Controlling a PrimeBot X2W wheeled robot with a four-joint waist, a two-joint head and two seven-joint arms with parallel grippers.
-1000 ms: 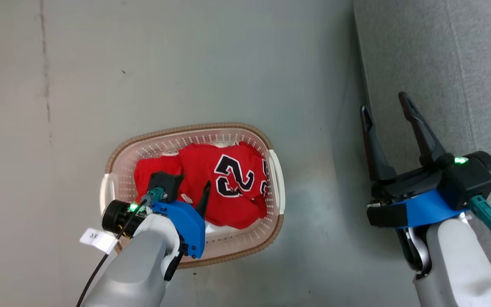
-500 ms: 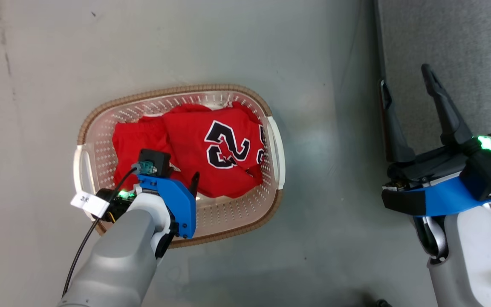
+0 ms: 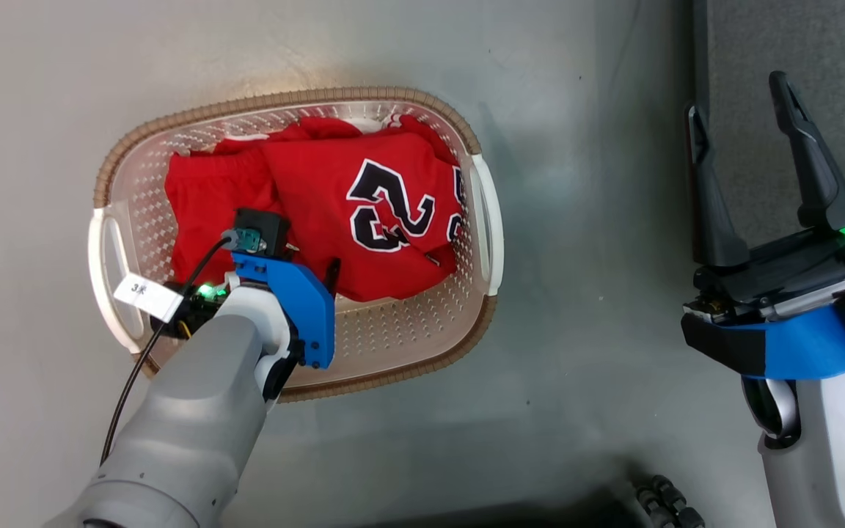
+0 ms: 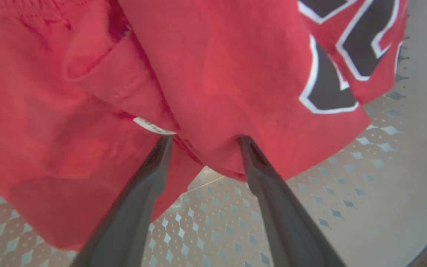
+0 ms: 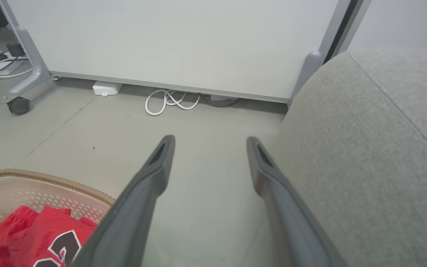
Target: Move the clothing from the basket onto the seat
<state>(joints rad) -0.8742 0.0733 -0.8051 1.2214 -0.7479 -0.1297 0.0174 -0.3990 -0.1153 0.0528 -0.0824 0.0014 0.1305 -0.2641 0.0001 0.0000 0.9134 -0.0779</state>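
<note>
My gripper will bring up the red jersey [image 3: 331, 198] alone when it lifts it, because a clear edge [image 3: 272, 174] lies over the second red garment.
The clothing lies in the cream basket [image 3: 283, 97] on the floor: a red jersey [image 3: 334, 191] with black-and-white numbers, partly over a second red garment [image 3: 202, 198]. My left gripper [image 3: 298, 260] reaches down into the basket. In the left wrist view it [image 4: 204, 139] is open, its fingertips [image 4: 163, 142] touching the jersey [image 4: 254, 74] near its lower edge, a fold of red cloth between them. My right gripper [image 3: 736, 94] stands open and empty above the edge of the grey seat [image 3: 833, 59]. The right wrist view shows it [image 5: 209, 139] between the basket [image 5: 50, 178] and the seat [image 5: 365, 148].
The floor [image 3: 584, 293] between basket and seat is bare grey. Beyond it, in the right wrist view, stands a large pale panel [image 5: 161, 37] on casters [image 5: 19, 105], with a white cable loop [image 5: 169, 102] at its foot. A dark wheel of the robot's base [image 3: 661, 502] shows at the bottom.
The head camera has shifted, so the basket sits higher and the seat further right in the picture. My left gripper has sunk deeper into the basket onto the clothing. Both grippers stay open.
</note>
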